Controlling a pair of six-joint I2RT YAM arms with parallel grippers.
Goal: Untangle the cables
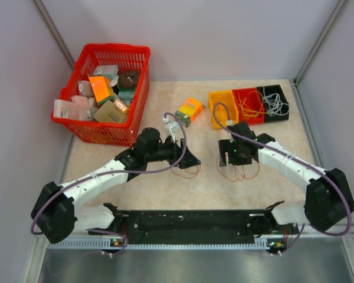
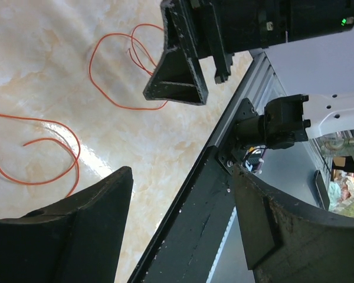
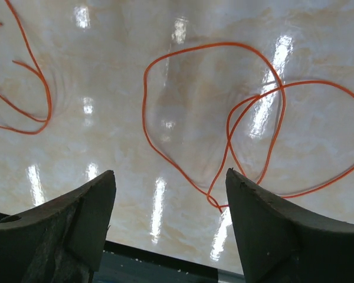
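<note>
The orange-red cable's parts cross [image 3: 229, 140] to one side of the right gripper's open fingers, so the robot should center that gripper over the crossing and pinch the cable's parts together.
Two thin orange-red cables lie in loose loops on the marble tabletop, one [image 1: 186, 172] by my left gripper [image 1: 192, 160], the other [image 1: 241, 174] under my right gripper [image 1: 231, 158]. In the right wrist view that cable [image 3: 144, 97] crosses itself just ahead of the right gripper [image 3: 171, 183], which is open and holds nothing. The left gripper [image 2: 183, 194] is open and empty too, hanging over the tabletop behind the front rail. Both orange loops [image 2: 89, 65] [image 2: 78, 153] lie beyond it. Yellow cables [image 1: 249, 105] fill a red bin and white cables [image 1: 275, 104] a black bin.
A red basket [image 1: 82, 127] full of packets stands at the back left. An orange box [image 1: 190, 110] lies mid-back beside a yellow bin [image 1: 222, 108]. The black front rail [image 2: 189, 236] runs along the near edge. Walls enclose the table on three sides.
</note>
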